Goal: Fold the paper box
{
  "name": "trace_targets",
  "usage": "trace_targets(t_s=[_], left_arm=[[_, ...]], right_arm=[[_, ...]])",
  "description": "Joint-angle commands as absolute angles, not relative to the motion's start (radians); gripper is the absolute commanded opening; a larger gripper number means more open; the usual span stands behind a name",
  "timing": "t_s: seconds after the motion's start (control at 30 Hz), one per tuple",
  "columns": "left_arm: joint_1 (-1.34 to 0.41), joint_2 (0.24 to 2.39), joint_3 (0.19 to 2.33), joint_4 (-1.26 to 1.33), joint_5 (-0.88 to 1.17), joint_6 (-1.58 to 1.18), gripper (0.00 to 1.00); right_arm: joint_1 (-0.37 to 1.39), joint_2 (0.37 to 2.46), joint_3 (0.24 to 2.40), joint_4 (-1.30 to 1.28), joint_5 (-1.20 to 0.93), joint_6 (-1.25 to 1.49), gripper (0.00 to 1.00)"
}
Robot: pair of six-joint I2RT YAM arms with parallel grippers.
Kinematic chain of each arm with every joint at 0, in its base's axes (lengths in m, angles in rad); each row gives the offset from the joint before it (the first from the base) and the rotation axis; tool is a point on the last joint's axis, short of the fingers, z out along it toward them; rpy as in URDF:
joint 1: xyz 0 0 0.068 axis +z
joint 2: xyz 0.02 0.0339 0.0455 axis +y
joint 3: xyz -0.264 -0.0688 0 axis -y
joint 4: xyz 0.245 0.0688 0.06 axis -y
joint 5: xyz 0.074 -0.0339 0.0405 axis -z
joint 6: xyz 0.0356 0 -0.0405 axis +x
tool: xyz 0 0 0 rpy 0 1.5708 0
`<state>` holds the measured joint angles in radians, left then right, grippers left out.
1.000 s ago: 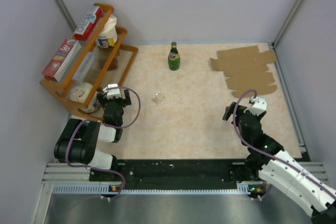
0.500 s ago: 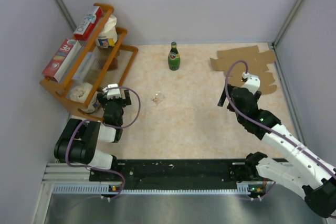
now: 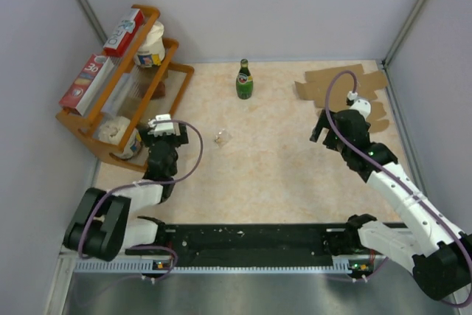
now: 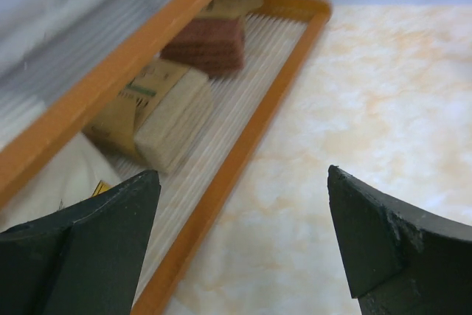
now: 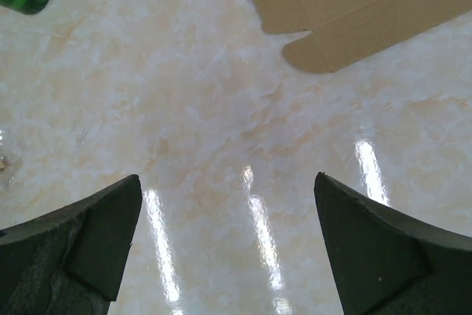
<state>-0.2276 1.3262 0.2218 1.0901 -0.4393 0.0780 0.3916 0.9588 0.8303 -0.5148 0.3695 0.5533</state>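
Observation:
The way (image 3: 262,112) past the green bottle is clear up to the paper box's bottle-side flap (image 3: 302,90), so my left gripper should go on crossing until its fingers get to that flap.
The paper box (image 3: 343,88) lies as a flat brown die-cut sheet with notched flaps in the table's back right corner. In the right wrist view its near flaps (image 5: 354,5) show at the top. My right gripper (image 3: 324,122) hovers just in front of the sheet's left edge; in its own view the gripper (image 5: 227,182) is open over bare table, holding nothing. My left gripper (image 3: 164,132) is at the left beside the orange rack; in the left wrist view it (image 4: 242,182) stands open and empty over the rack's lower rim.
An orange wire rack (image 3: 175,66) stands at the left with red-and-white boxes (image 3: 88,82) and jars; its lower shelf (image 4: 221,94) holds small packets. A green bottle (image 3: 244,80) stands at the back centre. A small crumpled wrapper (image 3: 221,136) lies mid-table. Walls close in on both sides.
My right arm has shifted slightly towards the back and up, by the cardboard sheet. The left arm has shifted slightly forward by the rack. Both grippers stayed open.

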Motion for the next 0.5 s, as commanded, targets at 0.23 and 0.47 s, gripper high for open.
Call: trace_targets(t_s=[0.23, 0.47], left_arm=[[-0.474, 1.048, 0.692, 0.115, -0.261, -0.44, 0.99], [-0.725, 1.359, 0.986, 0.009, -0.218, -0.58, 0.99]], right_arm=[[0.382, 0.878, 0.83, -0.541, 0.373, 0.58, 0.97], [0.374, 0.801, 0.919, -0.633, 0.413, 0.571, 0.96]])
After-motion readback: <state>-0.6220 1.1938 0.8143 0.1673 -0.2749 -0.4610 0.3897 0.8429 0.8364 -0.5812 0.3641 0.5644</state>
